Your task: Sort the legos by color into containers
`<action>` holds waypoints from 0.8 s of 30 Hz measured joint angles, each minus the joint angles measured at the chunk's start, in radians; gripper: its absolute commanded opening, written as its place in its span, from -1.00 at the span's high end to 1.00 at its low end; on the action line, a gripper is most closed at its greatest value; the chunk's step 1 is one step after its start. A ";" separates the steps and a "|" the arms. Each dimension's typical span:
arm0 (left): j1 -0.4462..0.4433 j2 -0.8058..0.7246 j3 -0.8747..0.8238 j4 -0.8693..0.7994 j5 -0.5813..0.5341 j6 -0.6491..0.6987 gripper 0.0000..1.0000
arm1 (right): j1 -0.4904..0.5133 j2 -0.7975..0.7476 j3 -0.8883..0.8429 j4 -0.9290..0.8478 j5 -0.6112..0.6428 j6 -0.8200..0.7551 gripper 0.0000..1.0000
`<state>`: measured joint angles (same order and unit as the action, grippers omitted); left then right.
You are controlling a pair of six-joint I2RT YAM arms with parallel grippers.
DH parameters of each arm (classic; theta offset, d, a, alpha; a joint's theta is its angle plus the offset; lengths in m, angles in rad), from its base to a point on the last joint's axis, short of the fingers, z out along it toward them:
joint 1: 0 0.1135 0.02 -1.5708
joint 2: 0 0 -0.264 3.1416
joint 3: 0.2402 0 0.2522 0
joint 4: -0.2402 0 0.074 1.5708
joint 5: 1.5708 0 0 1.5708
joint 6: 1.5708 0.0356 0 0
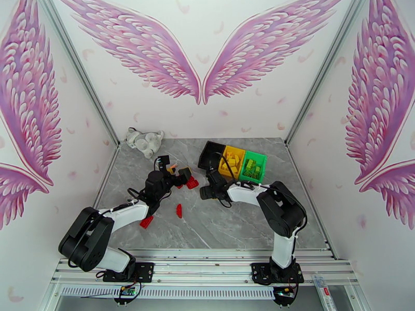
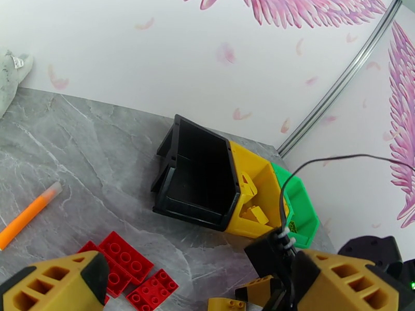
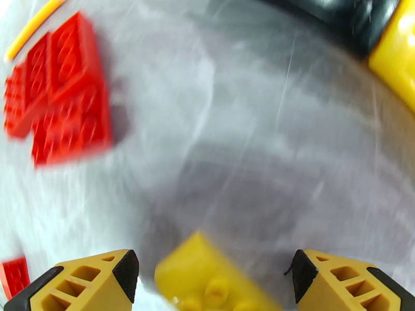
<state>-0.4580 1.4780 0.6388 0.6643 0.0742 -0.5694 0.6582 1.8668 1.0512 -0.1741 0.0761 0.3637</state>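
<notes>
The robot's left gripper is hovering by the red legos close to the right gripper, so it should move back first and leave the right gripper space for the single red lego.
My left gripper [image 1: 180, 177] stands wide open over the table, with red legos [image 2: 126, 261] lying just ahead of its left finger [image 2: 62, 283]. Two more red legos [image 1: 179, 210] [image 1: 147, 221] lie nearer the arms. My right gripper [image 3: 212, 270] is open, its fingers far apart. A blurred yellow lego [image 3: 207, 283] sits loose between them, touching neither. It hovers in front of the black container [image 1: 211, 153]. Beside that stand the yellow container [image 1: 233, 160], holding yellow legos, and the green container [image 1: 254, 166], holding green ones.
A thin orange marker pen [image 2: 28, 216] lies left of the red legos. A grey-white plush cat [image 1: 143, 141] sits at the back left of the table. The right arm's cable [image 2: 311, 167] loops in front of the containers.
</notes>
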 measured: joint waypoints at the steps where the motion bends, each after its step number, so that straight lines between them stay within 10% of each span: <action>1: 0.000 0.000 0.000 0.000 0.001 0.000 -0.97 | 0.013 -0.011 -0.015 0.005 -0.001 0.002 -0.67; 12: 0.000 0.001 0.000 0.000 0.007 -0.003 -0.97 | 0.089 -0.006 -0.018 -0.018 0.098 0.046 -0.37; 24: 0.042 0.065 0.001 0.000 0.013 -0.021 -0.97 | 0.078 0.077 0.083 -0.041 0.233 0.093 0.46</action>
<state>-0.4156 1.5429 0.6395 0.6647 0.0872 -0.5907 0.7364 1.9434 1.1339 -0.2153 0.3088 0.4568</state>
